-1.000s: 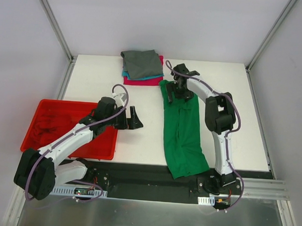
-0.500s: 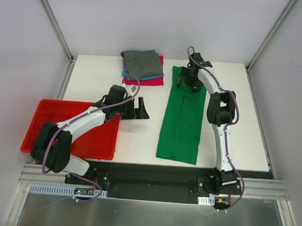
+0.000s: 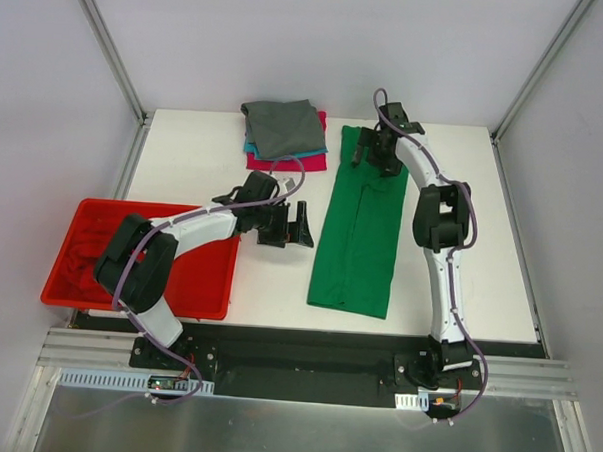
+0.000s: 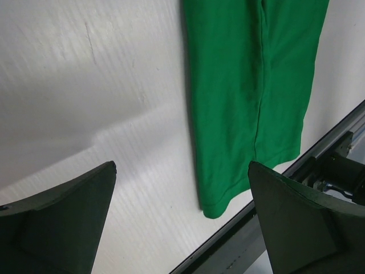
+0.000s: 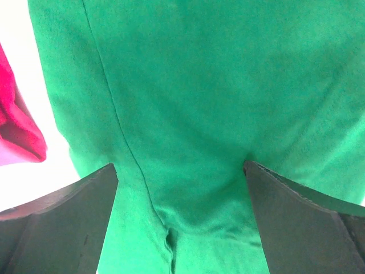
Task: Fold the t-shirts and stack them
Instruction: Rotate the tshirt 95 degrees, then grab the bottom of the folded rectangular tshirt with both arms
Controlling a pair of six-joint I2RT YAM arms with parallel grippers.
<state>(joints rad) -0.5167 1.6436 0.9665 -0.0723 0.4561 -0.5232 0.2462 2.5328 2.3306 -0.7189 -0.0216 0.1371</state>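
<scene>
The green t-shirt's near corner [image 4: 213,206] lies free in front of the left gripper's open fingers, so the robot should go on heading toward that corner [image 3: 312,301] until it is between the fingers.
The bright green t-shirt [image 3: 359,234] lies flat on the white table as a long narrow strip running from far to near. My right gripper [image 3: 377,154] hovers over its far end, jaws wide open, with green cloth [image 5: 188,85] filling the space beneath them [image 5: 180,168]. My left gripper [image 3: 299,229] is open and empty just left of the shirt's left edge. In the left wrist view [image 4: 181,171] it is above bare table, with the shirt's near corner [image 4: 251,114] ahead. A folded stack stands at the far middle: grey [image 3: 283,127] on top, teal [image 3: 250,146], then magenta and red [image 3: 289,162].
A red plastic bin [image 3: 203,302] sits at the left with red cloth [image 3: 90,257] inside. The table's near edge and black rail [image 4: 325,165] run close to the green shirt's near end. The red shirt's edge [image 5: 17,131] shows beside the right gripper.
The green shirt has been drawn away from the near edge and straightened into a strip. My left gripper has swung right, up to the shirt's left edge. My right gripper stays at the far end.
</scene>
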